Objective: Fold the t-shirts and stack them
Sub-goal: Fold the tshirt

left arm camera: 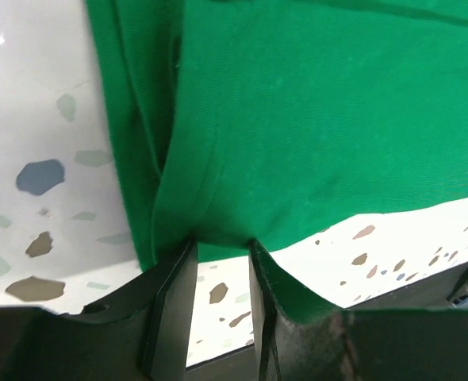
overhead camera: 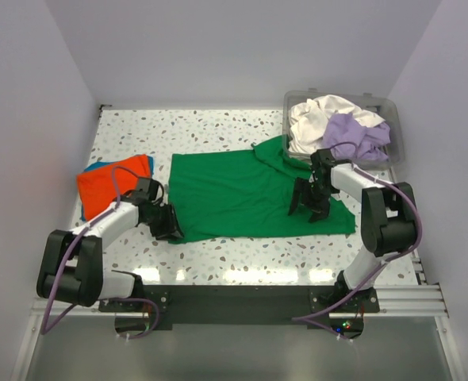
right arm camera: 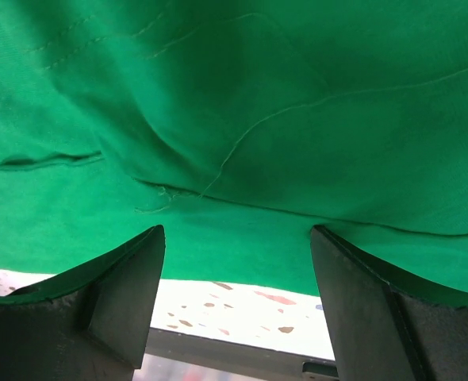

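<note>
Next, I reach farther back on the cloth with my right gripper and pull it toward the front before folding, because the green t-shirt's far corner lies against the bin.
A bright green t-shirt lies spread flat mid-table. My left gripper is at its front left corner. In the left wrist view the jaws stand narrowly apart at the puckered hem of the green cloth. My right gripper rests on the shirt's right part, jaws wide open over the green cloth near its front hem. A folded orange t-shirt lies on a blue one at the left.
A clear plastic bin at the back right holds a white shirt and a lavender shirt. The green shirt's far right corner reaches the bin. White walls close in the speckled table on three sides.
</note>
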